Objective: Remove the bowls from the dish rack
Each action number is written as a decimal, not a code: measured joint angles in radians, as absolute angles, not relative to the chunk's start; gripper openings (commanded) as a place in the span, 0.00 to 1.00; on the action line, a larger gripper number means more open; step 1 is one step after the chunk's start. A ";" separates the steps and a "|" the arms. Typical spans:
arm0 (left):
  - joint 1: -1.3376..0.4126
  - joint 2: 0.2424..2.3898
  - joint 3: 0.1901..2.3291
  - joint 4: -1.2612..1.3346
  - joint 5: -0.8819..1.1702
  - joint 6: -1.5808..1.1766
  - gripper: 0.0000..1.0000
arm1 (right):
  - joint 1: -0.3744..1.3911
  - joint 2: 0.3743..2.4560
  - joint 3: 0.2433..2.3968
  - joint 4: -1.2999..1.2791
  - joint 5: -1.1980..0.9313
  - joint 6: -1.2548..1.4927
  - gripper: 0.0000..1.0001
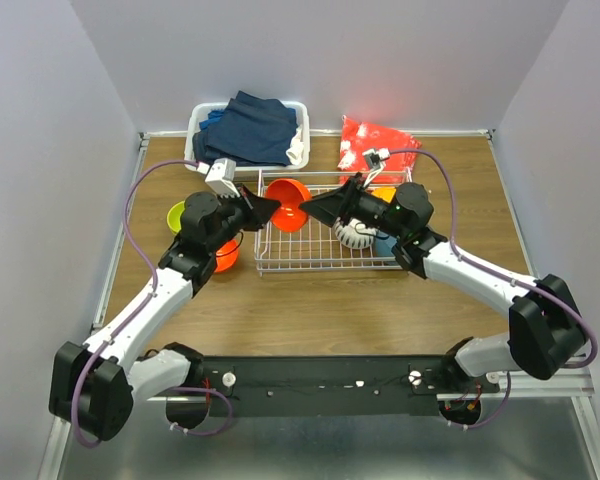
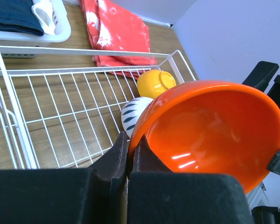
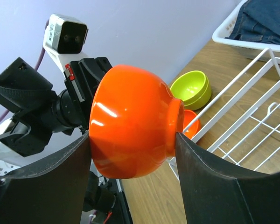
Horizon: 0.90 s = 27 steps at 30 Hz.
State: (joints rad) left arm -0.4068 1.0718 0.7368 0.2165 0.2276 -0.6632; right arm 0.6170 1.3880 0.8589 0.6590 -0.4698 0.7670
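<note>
The held red-orange bowl point(image 1: 290, 206) is hanging sideways. I should use my left gripper to set it down in the other red-orange bowl point(image 1: 227, 257), open, and then pinch its rim to make it level.
A red-orange bowl point(image 1: 288, 215) hangs on its side above the left part of the white wire dish rack point(image 1: 320, 268), held from both sides. My left gripper point(image 2: 129, 140) is shut on its rim, pinching the bowl's wall point(image 2: 210, 130). My right gripper point(image 3: 131, 137) spans the same bowl point(image 3: 130, 121), one finger on its rim and the other on its foot. A striped bowl point(image 2: 133, 114), a yellow-orange bowl point(image 2: 155, 83) and a teal bowl point(image 1: 383, 245) lie at the rack's right end. On the table left of the rack sit lime green bowls point(image 3: 191, 88) and another red-orange bowl point(image 3: 190, 123).
A white plastic tub point(image 1: 300, 125) of dark blue clothes stands behind the rack at the back left. A red patterned cloth point(image 1: 375, 140) lies at the back right. Grey walls close the table in on three sides.
</note>
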 measured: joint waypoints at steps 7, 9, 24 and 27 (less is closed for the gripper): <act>-0.411 1.012 0.744 0.086 0.153 -0.602 0.00 | 0.628 1.387 0.856 0.632 -0.447 0.723 0.91; -0.412 0.999 0.746 0.026 0.105 -0.571 0.00 | 0.629 1.383 0.856 0.614 -0.430 0.697 0.94; -0.165 0.974 0.858 -0.474 -0.186 -0.472 0.00 | 0.629 1.291 0.853 0.410 -0.254 0.487 0.95; -0.089 0.973 0.858 -0.522 -0.189 -0.471 0.00 | 0.629 1.281 0.846 0.390 -0.224 0.459 0.95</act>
